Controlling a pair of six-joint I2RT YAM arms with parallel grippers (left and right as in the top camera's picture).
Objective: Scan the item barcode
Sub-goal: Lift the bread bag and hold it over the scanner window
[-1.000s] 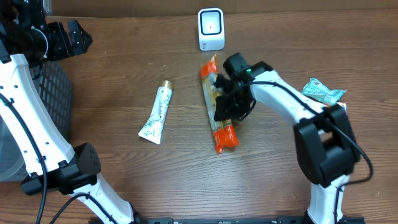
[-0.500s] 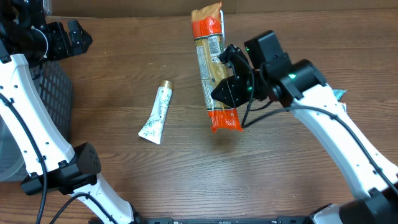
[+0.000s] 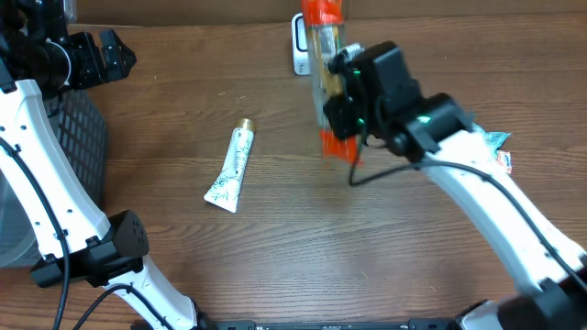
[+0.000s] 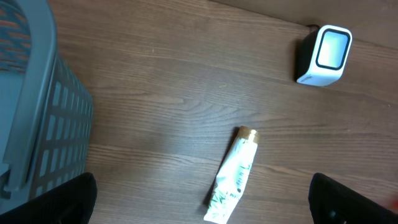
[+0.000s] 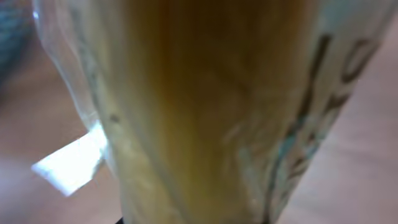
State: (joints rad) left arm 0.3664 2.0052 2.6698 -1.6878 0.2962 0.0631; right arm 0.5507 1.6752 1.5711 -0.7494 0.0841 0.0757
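The clear packet (image 3: 326, 78) points lengthwise past the scanner's edge. My right gripper should turn the packet crosswise and hold it over the white scanner (image 3: 300, 48).
My right gripper (image 3: 346, 108) is shut on a long clear packet with orange ends (image 3: 327, 50) and holds it in the air, upright and lengthwise. The packet's top covers part of the white scanner (image 3: 299, 48) at the table's far edge. In the right wrist view the packet (image 5: 205, 112) fills the frame, blurred, and hides my fingers. No barcode is readable. The scanner (image 4: 324, 55) also shows in the left wrist view, uncovered. My left gripper (image 3: 95, 55) hangs open at the far left, high above the table, with nothing between its fingers (image 4: 69, 199).
A white tube with a gold cap (image 3: 231, 168) lies on the wood left of centre, seen below the left gripper as the tube (image 4: 231, 185). A grey mesh basket (image 3: 78, 137) stands at the left edge. A teal packet (image 3: 481, 137) lies at the right.
The right arm has lifted the packet off the table and carried it back toward the scanner, turning it more upright. The left arm has not moved.
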